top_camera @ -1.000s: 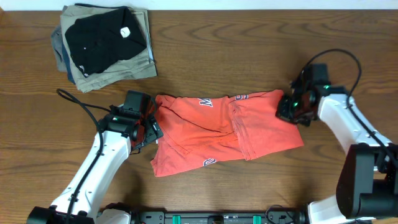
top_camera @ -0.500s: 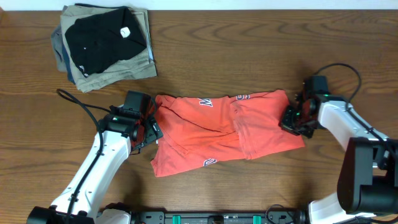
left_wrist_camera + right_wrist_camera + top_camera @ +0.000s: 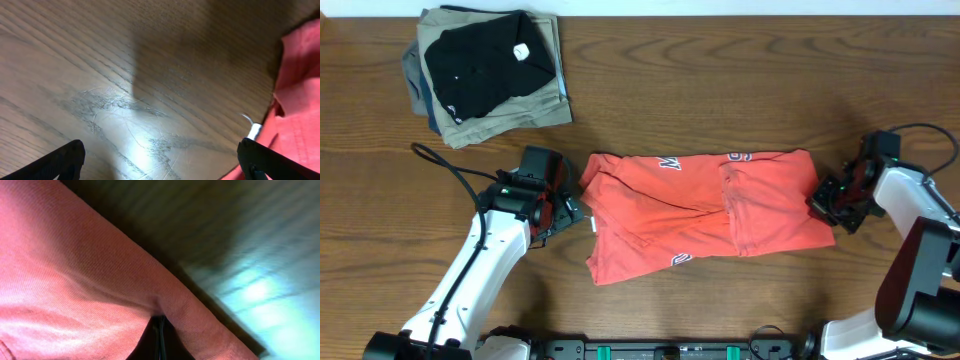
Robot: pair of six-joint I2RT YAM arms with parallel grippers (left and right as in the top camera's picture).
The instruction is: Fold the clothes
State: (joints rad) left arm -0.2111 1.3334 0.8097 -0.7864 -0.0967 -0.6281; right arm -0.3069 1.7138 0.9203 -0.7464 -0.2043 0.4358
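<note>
The red-orange T-shirt's edge hangs over in a limp fold [image 3: 295,96], so the cloth [image 3: 303,131] will droop in a drape and come to rest rumpled when the robot lifts it.
The red-orange T-shirt [image 3: 705,215] lies crumpled and partly folded across the middle of the table, white lettering along its far edge. My right gripper [image 3: 827,200] is shut on the shirt's right edge; its wrist view shows red cloth [image 3: 95,275] pinched between the closed fingers. My left gripper [image 3: 568,208] is open and empty just left of the shirt. Its wrist view shows both fingertips wide apart [image 3: 160,157] over bare wood, with the shirt's edge [image 3: 300,95] and small white tag [image 3: 255,131] at the right.
A stack of folded garments sits at the back left, a black one with a white tag [image 3: 485,60] on top of khaki and blue ones [image 3: 525,115]. A black cable [image 3: 445,165] trails by the left arm.
My right gripper has pulled the shirt's right edge to the right, dragging the whole shirt away from my left gripper. The left arm has stayed put.
</note>
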